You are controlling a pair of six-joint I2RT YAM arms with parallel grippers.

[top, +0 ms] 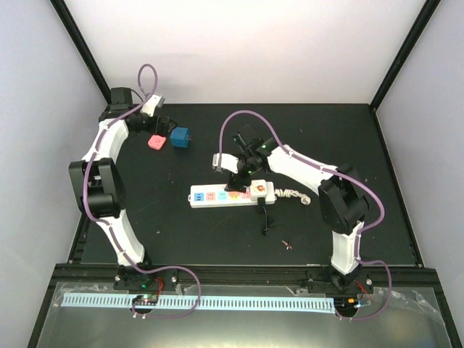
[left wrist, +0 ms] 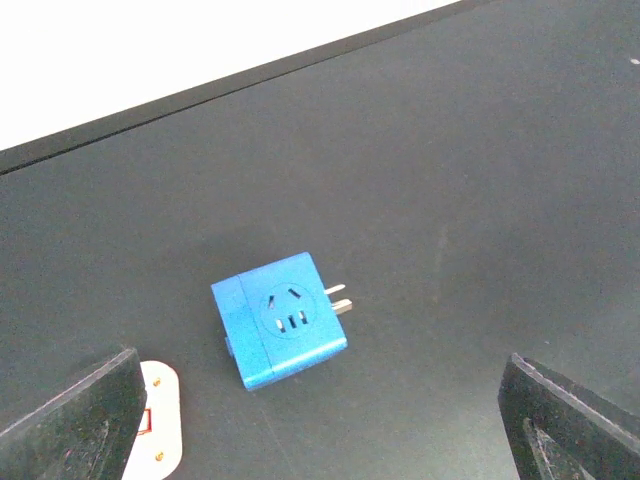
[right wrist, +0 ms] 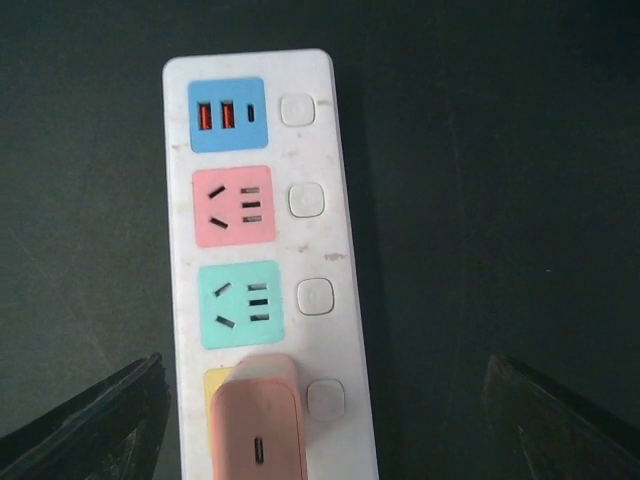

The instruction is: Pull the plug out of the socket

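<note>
My right gripper hangs over the salmon plug, so next I move it to brace the white plug while my left gripper pulls the salmon plug out.
The socket, a long white power strip, lies across the middle of the black table. In the right wrist view the socket shows blue USB, pink and green outlets. A salmon plug sits in its yellow outlet. My right gripper hangs open above the strip, its fingers apart on either side of that plug and touching nothing. At the back left a blue cube plug lies loose on the table, prongs pointing right. My left gripper stands wide open over it, holding nothing.
A pink plug lies beside the blue one; its white underside shows by my left finger. The strip's bundled white cord trails right. A small black piece and a red scrap lie in front of the strip.
</note>
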